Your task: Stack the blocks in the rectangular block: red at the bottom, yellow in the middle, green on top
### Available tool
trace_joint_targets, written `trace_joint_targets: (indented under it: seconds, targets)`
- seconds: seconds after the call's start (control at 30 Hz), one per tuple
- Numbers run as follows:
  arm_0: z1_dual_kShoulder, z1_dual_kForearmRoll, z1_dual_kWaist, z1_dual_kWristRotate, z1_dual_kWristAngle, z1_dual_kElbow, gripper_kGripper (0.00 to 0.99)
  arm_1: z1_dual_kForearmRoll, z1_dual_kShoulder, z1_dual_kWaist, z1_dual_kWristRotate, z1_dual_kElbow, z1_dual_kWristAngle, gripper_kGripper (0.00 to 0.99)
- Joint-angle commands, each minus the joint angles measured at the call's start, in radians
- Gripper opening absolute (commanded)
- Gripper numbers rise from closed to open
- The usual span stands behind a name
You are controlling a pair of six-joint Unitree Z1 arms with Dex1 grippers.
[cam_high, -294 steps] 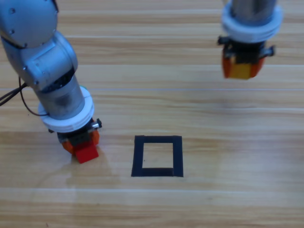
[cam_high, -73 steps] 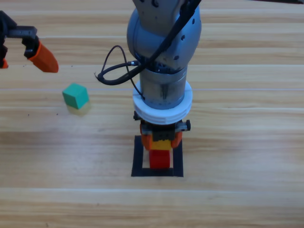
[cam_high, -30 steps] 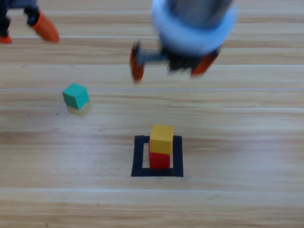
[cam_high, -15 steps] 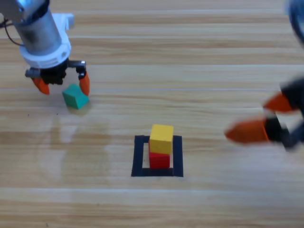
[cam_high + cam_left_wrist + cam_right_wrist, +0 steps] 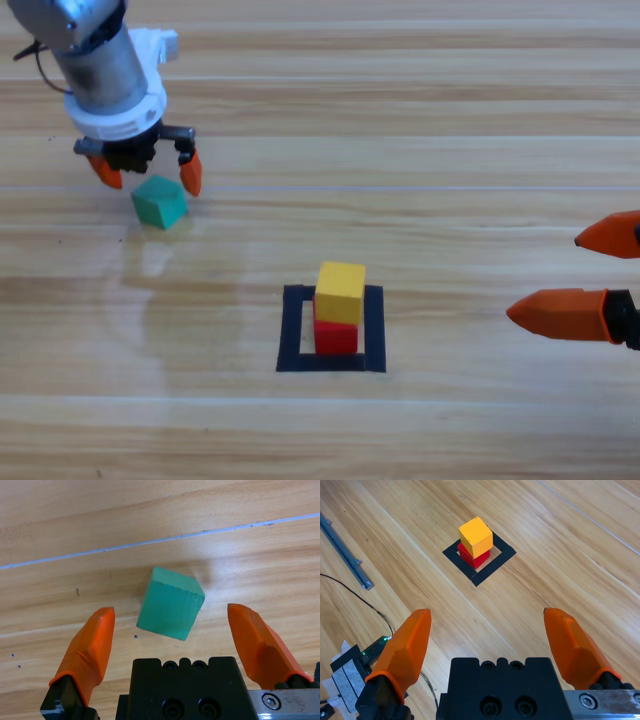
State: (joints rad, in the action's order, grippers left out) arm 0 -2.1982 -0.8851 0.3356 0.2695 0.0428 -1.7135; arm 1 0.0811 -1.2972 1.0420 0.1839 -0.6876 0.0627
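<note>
The stack [image 5: 338, 310] should stay up when I lower the green cube onto it, because the yellow cube [image 5: 341, 291] is crooked but mostly over the red cube.
The yellow cube [image 5: 340, 291] rests on the red cube [image 5: 335, 337] inside the black tape rectangle [image 5: 291, 330]. The right wrist view shows the same stack, yellow [image 5: 475, 535] over red [image 5: 474, 558], in the tape outline [image 5: 495, 562]. At the far left the teal-green cube [image 5: 159, 202] lies on the table, turned at an angle. My left gripper [image 5: 146, 172] hovers open just above and behind it; in the left wrist view the green cube [image 5: 171, 603] sits between and ahead of the jaws [image 5: 170, 630], untouched. My right gripper [image 5: 583, 276] waits open at the right edge, holding nothing.
In the right wrist view, a grey metal rail [image 5: 345, 552] and a black cable [image 5: 357, 600] lie at the picture's left side, with a small electronics box [image 5: 350, 672] near the lower left.
The left gripper has shifted slightly up and right over the green cube. The right gripper has drawn farther toward the right edge. The red and yellow stack has stayed put.
</note>
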Motion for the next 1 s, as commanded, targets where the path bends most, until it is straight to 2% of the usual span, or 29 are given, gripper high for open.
trace_joint_targets:
  seconds: [0.03,0.53,0.63,0.73,0.83,0.87,0.9,0.97,1.0]
  targets:
    - [-0.067,0.011,-0.012,-0.055,0.011,-0.008,0.942,-0.018,-0.01,-0.023,0.002,0.006,0.012,0.99]
    - [-0.124,0.032,-0.003,-0.076,0.04,0.017,0.942,-0.012,-0.017,-0.023,0.003,0.006,0.009,0.99]
    - [-0.135,0.046,0.0,-0.076,0.042,0.018,0.908,-0.012,-0.019,-0.023,0.003,0.006,0.009,0.99]
    - [-0.152,0.054,0.002,-0.078,0.042,0.018,0.805,-0.011,-0.019,-0.023,0.003,0.006,0.009,0.99]
    - [-0.161,0.057,0.005,-0.078,0.049,0.02,0.583,-0.011,-0.019,-0.023,0.003,0.006,0.009,0.99]
    - [-0.163,0.057,0.005,-0.078,0.054,0.02,0.437,-0.011,-0.021,-0.023,0.003,0.006,0.008,0.99]
    - [-0.16,0.055,0.005,-0.078,0.058,0.02,0.354,-0.009,-0.021,-0.023,0.003,0.006,0.008,0.99]
    - [-0.155,0.055,0.005,-0.081,0.065,0.026,0.235,-0.007,-0.022,-0.023,0.003,0.006,0.008,0.99]
    - [-0.152,0.055,0.005,-0.081,0.065,0.032,0.212,-0.007,-0.022,-0.023,0.003,0.006,0.008,0.99]
